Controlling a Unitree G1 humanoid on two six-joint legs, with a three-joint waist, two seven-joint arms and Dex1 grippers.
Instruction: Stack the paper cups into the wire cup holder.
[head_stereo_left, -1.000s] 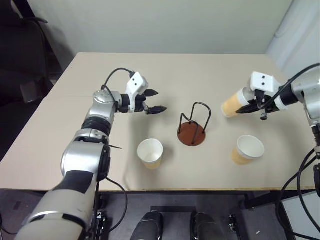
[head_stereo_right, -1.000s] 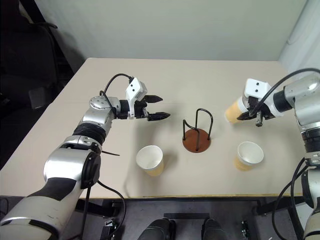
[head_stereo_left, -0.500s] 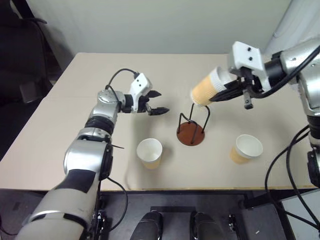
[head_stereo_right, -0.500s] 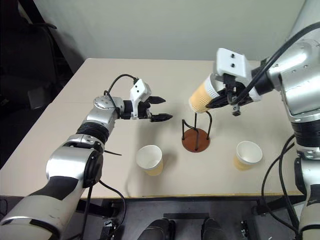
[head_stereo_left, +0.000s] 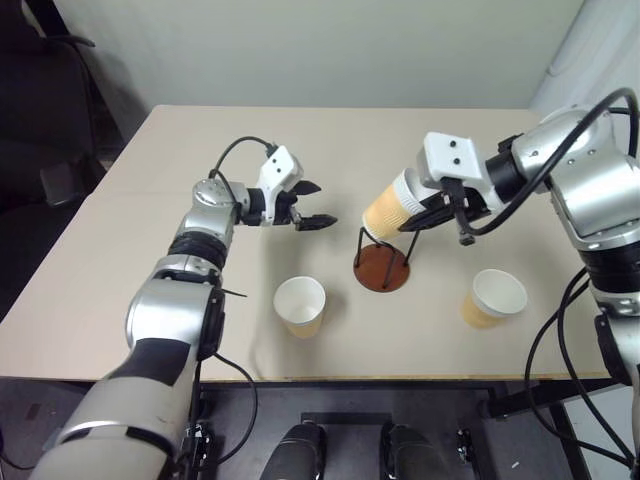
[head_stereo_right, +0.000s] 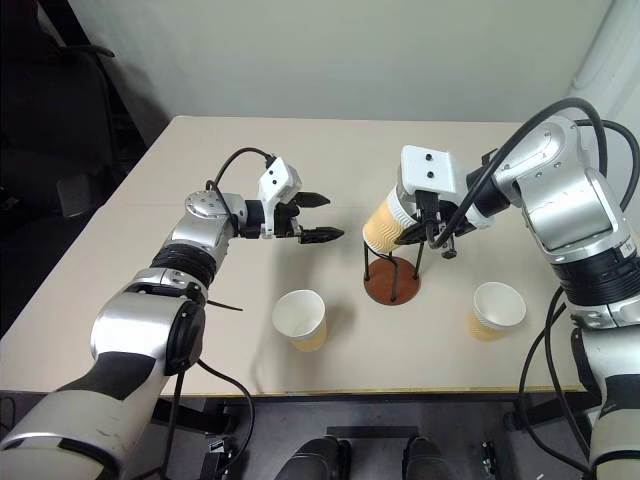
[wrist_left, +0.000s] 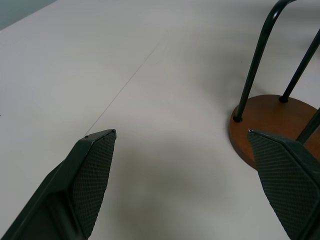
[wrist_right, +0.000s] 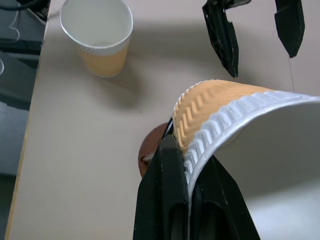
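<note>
I see the standing paper cup (head_stereo_left: 300, 303), and its sides narrow downward (head_stereo_left: 304, 326). It should nest down to its white rim when I lower it into the holder's cup.
My right gripper (head_stereo_left: 437, 207) is shut on the white rim of a tan-orange paper cup (head_stereo_left: 388, 207). The cup hangs tilted, its bottom pointing left, just above the black wire loops of the wire cup holder (head_stereo_left: 382, 270). In the right wrist view the two fingers pinch the cup's rim (wrist_right: 210, 135) over the holder's brown base. My left gripper (head_stereo_left: 317, 204) hovers open and empty just left of the holder, its fingers wide apart. Two more paper cups stand upright on the table: one front left (head_stereo_left: 300, 305) and one front right (head_stereo_left: 493, 297) of the holder.
The beige table (head_stereo_left: 200, 140) runs back to a pale wall. A dark chair (head_stereo_left: 50, 120) stands off its left side. The table's front edge lies just in front of the two standing cups.
My right arm has carried the cup leftward from the table's right side to just over the holder, tilting it further. The left arm has kept still.
</note>
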